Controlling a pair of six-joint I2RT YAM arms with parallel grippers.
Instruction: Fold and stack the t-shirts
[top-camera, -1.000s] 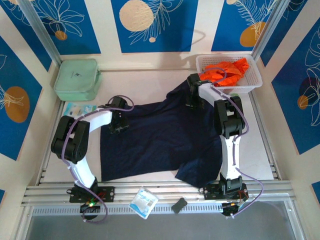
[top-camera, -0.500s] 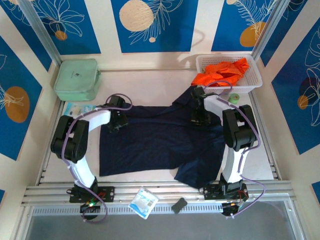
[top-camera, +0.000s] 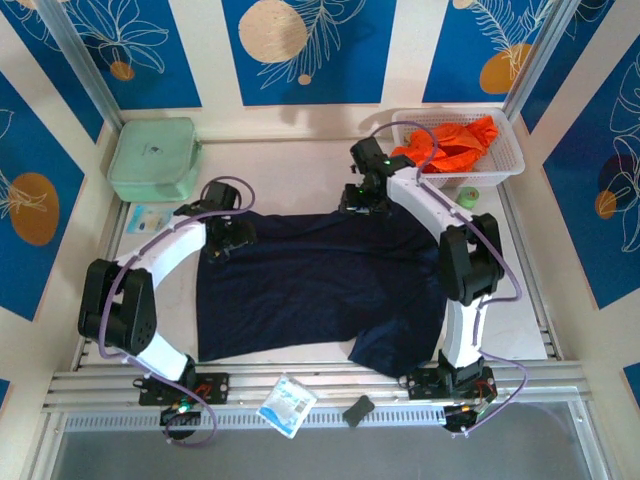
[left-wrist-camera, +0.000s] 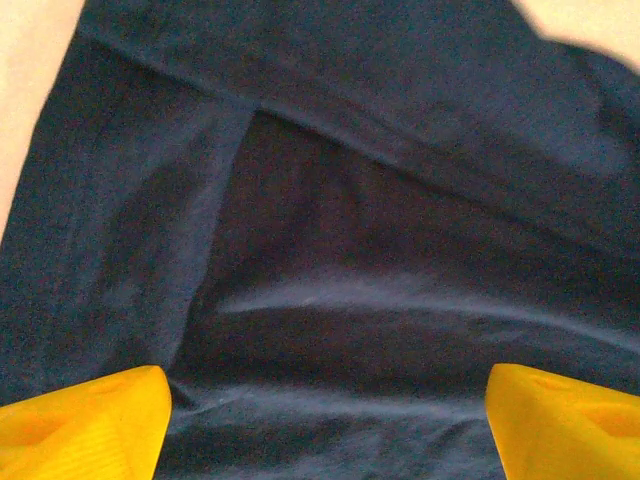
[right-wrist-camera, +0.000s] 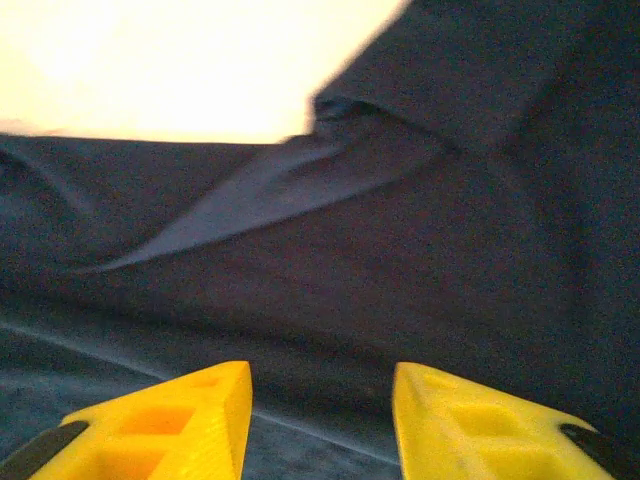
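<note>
The navy t-shirt's far edge (top-camera: 292, 226) is folded in over the cloth, so my left gripper should tug the corner (left-wrist-camera: 95, 32) nearest the green case out flat before I fold.
The dark navy t-shirt (top-camera: 320, 280) lies spread over the middle of the table, its near right corner bunched. The orange t-shirt (top-camera: 450, 145) is crumpled in the white basket (top-camera: 505, 160) at the far right. My left gripper (top-camera: 228, 238) hovers over the navy shirt's far left corner. In the left wrist view the left gripper (left-wrist-camera: 325, 425) is open wide, with navy cloth (left-wrist-camera: 330, 250) below it. My right gripper (top-camera: 362, 195) is at the shirt's far edge. In the right wrist view the right gripper (right-wrist-camera: 320, 420) is open above a fold of navy cloth (right-wrist-camera: 400, 260), and nothing is pinched.
A pale green zipped case (top-camera: 152, 158) sits at the far left, with a small packet (top-camera: 150, 218) in front of it. A green tape roll (top-camera: 467, 197) lies near the basket. Another packet (top-camera: 288, 405) and a dark object (top-camera: 358, 409) rest on the near rail.
The right gripper has opened and moved left and farther back along the shirt's far edge. The left gripper has opened wider and shifted slightly left. The shirt's far edge now lies flatter.
</note>
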